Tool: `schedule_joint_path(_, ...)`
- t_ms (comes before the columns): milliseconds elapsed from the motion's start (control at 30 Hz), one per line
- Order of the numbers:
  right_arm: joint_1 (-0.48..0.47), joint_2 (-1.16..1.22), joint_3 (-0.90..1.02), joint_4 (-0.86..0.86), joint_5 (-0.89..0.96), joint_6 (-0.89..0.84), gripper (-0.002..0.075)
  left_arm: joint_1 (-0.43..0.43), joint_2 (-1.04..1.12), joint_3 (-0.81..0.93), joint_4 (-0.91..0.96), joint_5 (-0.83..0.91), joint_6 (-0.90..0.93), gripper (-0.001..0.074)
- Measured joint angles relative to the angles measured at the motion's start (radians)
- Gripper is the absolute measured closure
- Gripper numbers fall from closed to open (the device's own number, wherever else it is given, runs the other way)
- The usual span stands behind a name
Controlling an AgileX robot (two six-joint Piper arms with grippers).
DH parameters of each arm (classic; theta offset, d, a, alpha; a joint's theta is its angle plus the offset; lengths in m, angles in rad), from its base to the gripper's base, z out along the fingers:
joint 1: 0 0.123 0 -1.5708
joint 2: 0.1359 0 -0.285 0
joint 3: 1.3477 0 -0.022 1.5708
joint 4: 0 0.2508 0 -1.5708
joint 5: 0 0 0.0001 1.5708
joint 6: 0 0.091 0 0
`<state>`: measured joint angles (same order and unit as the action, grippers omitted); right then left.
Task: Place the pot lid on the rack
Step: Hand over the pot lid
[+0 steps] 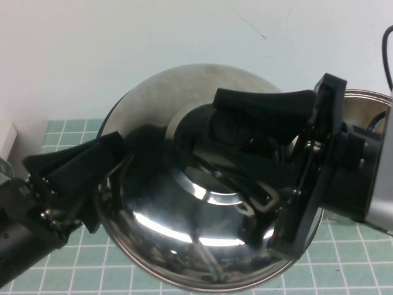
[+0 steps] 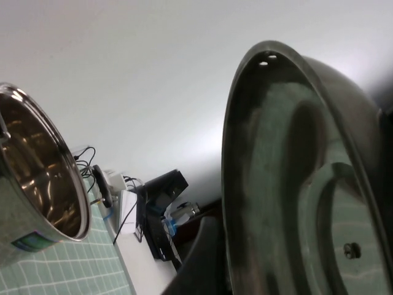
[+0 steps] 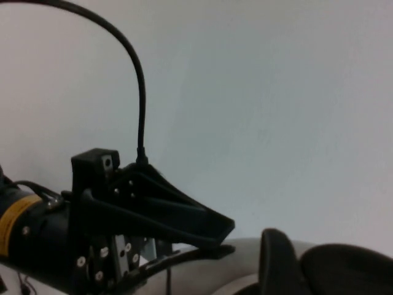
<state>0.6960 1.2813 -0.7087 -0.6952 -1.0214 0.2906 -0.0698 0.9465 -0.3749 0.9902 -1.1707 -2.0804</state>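
My left gripper is at the lid's rim point(image 1: 105, 212) but still open, so it should close on the rim next; then my right gripper can let go of the knob point(image 1: 232, 126) and move back, and my left can stand the lid on its edge in the rack.
The shiny domed pot lid point(image 1: 184, 203) is held up in the air and fills the middle of the high view, its black knob point(image 1: 230, 132) facing the camera. My left gripper point(image 1: 107, 163) is open at the lid's left rim; the left wrist view shows the lid's underside point(image 2: 295, 184) close up and one of my fingers point(image 2: 202, 258). My right gripper point(image 1: 249, 169) is closed on the knob, its upper finger point(image 1: 264, 104) just above it. In the right wrist view one finger point(image 3: 276, 264) sits beside the knob point(image 3: 347, 270). The rack is out of view.
The steel pot point(image 1: 368, 104) stands behind my right arm and also shows in the left wrist view point(image 2: 37, 178). A green gridded mat point(image 1: 67, 132) covers the table. A white box point(image 1: 7, 144) sits at the far left. Cables and black devices point(image 2: 153, 209) lie beyond the pot.
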Motion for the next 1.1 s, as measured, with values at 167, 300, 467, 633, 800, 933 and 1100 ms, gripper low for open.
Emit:
schedule_joint_path(167, 0.013, 0.009, 0.0, 0.017, 0.028, -0.006, 0.0377, 0.0, 0.0, 0.0, 0.042, -0.002, -0.02, 0.0118)
schedule_joint_path(300, 0.013, 0.043, -0.002, 0.037, 0.03, -0.006, 0.0377, 0.0, 0.0, 0.0, 0.075, -0.004, -0.024, 0.0335)
schedule_joint_path(467, 0.011, 0.109, -0.019, 0.054, 0.041, 0.032, 0.0377, 0.0, -0.004, -0.004, 0.059, -0.053, -0.041, 0.0596)
schedule_joint_path(633, 0.009, 0.156, -0.047, 0.068, -0.011, 0.054, 0.0379, 0.002, -0.005, -0.004, 0.046, -0.057, -0.052, 0.0609)
schedule_joint_path(800, 0.009, 0.162, -0.053, 0.077, -0.039, 0.086, 0.0337, 0.002, -0.005, -0.004, 0.045, -0.056, -0.068, 0.0624)
schedule_joint_path(933, 0.015, 0.159, -0.068, 0.095, -0.125, 0.088, 0.0141, 0.002, 0.002, 0.002, 0.074, 0.001, -0.071, 0.0673)
schedule_joint_path(1100, 0.015, 0.154, -0.068, 0.201, -0.129, 0.086, 0.0082, 0.002, 0.006, -0.019, 0.008, 0.025, -0.053, 0.0674)
